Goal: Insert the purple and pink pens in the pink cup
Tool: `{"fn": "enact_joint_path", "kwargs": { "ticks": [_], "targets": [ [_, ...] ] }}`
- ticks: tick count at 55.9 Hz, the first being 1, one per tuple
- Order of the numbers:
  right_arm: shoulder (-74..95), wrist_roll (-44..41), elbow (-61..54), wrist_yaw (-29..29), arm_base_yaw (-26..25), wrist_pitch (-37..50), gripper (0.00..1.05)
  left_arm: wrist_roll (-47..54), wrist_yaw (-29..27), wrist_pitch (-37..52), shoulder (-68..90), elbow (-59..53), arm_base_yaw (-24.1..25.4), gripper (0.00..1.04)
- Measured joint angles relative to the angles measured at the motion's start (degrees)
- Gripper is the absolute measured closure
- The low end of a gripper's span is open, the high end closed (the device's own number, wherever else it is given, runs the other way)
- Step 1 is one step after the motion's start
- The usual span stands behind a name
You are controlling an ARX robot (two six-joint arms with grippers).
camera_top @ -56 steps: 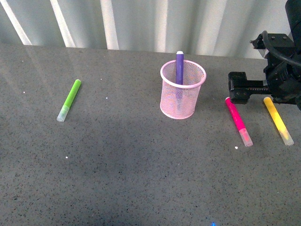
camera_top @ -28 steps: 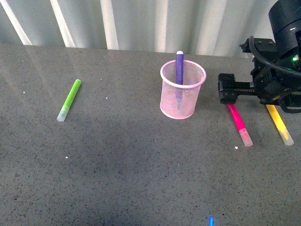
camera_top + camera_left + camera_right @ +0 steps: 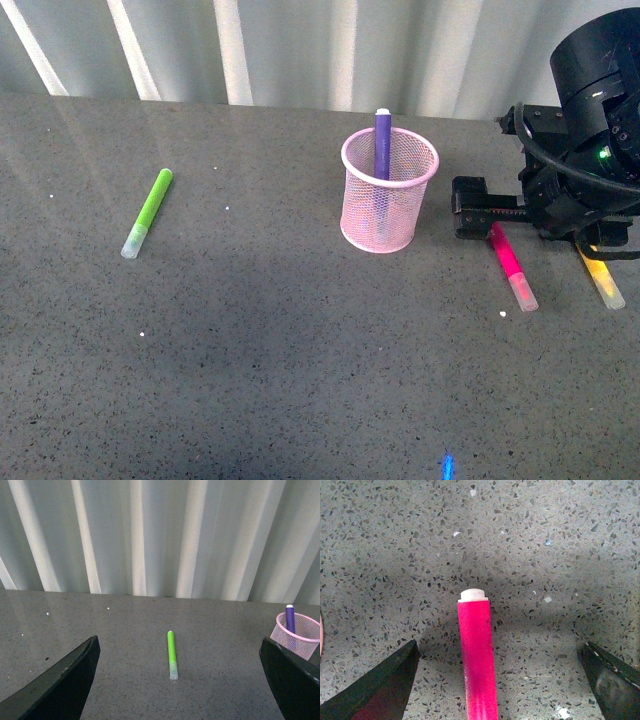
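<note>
The pink cup's wide opening leaves space (image 3: 306,627) next to the purple pen. The pink pen (image 3: 478,660) will lean against the cup's rim when I drop it in.
The pink mesh cup (image 3: 389,190) stands mid-table with the purple pen (image 3: 382,140) upright inside it. Both also show in the left wrist view, the cup (image 3: 297,639) and the pen (image 3: 289,617). The hot pink pen (image 3: 511,265) lies flat on the table right of the cup, its clear cap toward me. My right gripper (image 3: 468,208) is open, low over the pen's far end. In the right wrist view the pink pen (image 3: 479,660) lies between the spread jaws. My left gripper (image 3: 180,690) is open and empty, out of the front view.
A lime-green marker (image 3: 147,212) lies at the left, also in the left wrist view (image 3: 171,654). A yellow marker (image 3: 602,278) lies right of the pink pen, partly under my right arm. A corrugated white wall backs the grey speckled table (image 3: 300,360).
My right gripper has moved left and down, coming over the far end of the pink pen. The pens, markers and cup have not moved.
</note>
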Motion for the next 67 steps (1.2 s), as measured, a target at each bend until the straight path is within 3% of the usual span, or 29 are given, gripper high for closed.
{"fn": "enact_joint_path", "kwargs": {
  "ticks": [31, 50, 59, 67],
  "targets": [
    [-0.15, 0.68, -1.79, -0.96, -1.16, 2.97, 0.89, 0.00, 0.00, 0.00, 0.00, 0.00, 0.00, 0.07],
    [-2.91, 1.60, -3.74, -1.09, -2.69, 6.73, 0.93, 0.00, 0.00, 0.00, 0.00, 0.00, 0.00, 0.07],
    [-8.79, 2.29, -7.17, 0.46, -3.04, 18.03, 0.93, 0.00, 0.00, 0.00, 0.00, 0.00, 0.00, 0.07],
    [-17.66, 2.01, -10.82, 0.20, -2.12, 33.22, 0.93, 0.00, 0.00, 0.00, 0.00, 0.00, 0.00, 0.07]
  ]
}}
